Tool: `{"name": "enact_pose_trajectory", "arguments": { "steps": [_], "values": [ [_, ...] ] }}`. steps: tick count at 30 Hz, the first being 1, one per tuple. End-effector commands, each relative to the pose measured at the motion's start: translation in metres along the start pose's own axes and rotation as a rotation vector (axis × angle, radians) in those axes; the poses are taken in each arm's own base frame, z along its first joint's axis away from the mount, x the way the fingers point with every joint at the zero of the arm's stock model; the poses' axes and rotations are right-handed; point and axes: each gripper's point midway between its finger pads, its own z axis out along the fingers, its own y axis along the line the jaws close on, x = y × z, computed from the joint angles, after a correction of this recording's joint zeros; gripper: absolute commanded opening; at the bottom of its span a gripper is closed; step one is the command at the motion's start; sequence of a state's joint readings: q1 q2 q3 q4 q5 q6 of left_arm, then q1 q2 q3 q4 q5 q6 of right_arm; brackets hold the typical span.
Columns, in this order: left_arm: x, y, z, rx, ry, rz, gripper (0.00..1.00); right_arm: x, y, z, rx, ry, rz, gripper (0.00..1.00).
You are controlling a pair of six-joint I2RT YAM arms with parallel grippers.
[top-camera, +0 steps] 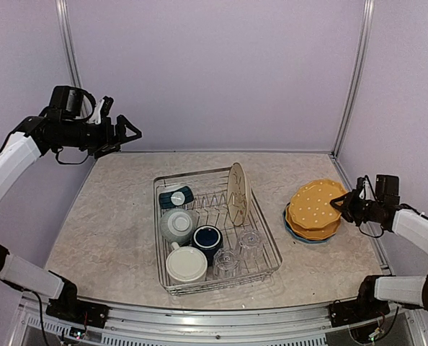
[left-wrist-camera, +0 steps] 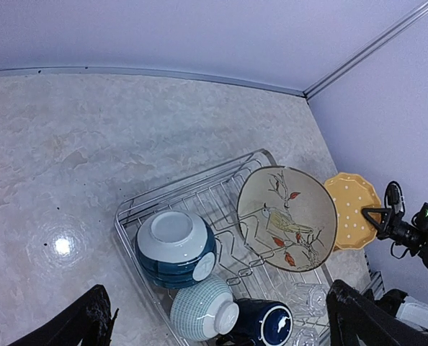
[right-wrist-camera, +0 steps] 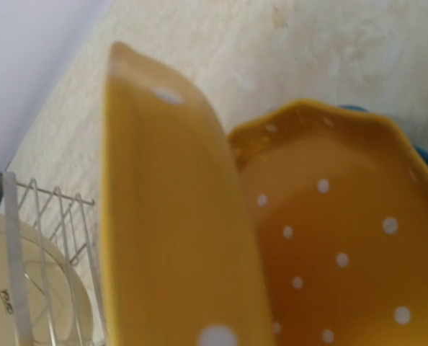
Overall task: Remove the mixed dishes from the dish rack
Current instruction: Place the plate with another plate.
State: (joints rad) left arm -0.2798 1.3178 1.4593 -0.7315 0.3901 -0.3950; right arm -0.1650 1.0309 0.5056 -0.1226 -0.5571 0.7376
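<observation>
The yellow dotted plate (top-camera: 316,202) is face up above the plate stack (top-camera: 310,233), so the robot's right gripper should go on lowering the dotted plate's rim until the plates nest, and then let go.
The dish rack (top-camera: 268,238) sits mid-table, also in the left wrist view (left-wrist-camera: 127,216). It holds an upright cream floral plate (top-camera: 238,193) (left-wrist-camera: 290,218), a navy mug (top-camera: 207,238), a cream mug (top-camera: 186,264), two clear glass tumblers (top-camera: 226,262), a small teal bowl (top-camera: 176,197) and a pale ribbed bowl (top-camera: 177,224). My left gripper (top-camera: 130,133) is open and empty, high above the table's far left. My right gripper (top-camera: 341,203) is shut on the rim of a tilted yellow dotted plate (top-camera: 318,198) (right-wrist-camera: 178,216), over another yellow plate (right-wrist-camera: 329,245) on a blue plate (top-camera: 300,236).
Purple walls close the back and both sides. The plate stack stands right of the rack, near the right wall. Bare marbled tabletop (top-camera: 106,223) lies left of the rack and behind it.
</observation>
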Motion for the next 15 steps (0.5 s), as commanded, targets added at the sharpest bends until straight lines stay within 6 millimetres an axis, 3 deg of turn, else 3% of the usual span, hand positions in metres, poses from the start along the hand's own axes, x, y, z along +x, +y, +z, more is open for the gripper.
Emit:
{"name": "enact_pose_trajectory", "arguments": {
  "steps": [1, 11, 15],
  "values": [
    [0.000, 0.004, 0.003, 0.001, 0.009, -0.011, 0.99, -0.019, 0.032, -0.006, -0.144, -0.003, -0.103, 0.00],
    [0.001, 0.001, 0.005, 0.019, 0.020, -0.019, 0.99, -0.007, 0.013, 0.001, -0.160, 0.092, -0.075, 0.00],
    [0.000, 0.002, 0.002, 0.012, 0.009, -0.013, 0.99, -0.003, 0.004, 0.009, -0.174, 0.138, -0.053, 0.06]
  ]
}}
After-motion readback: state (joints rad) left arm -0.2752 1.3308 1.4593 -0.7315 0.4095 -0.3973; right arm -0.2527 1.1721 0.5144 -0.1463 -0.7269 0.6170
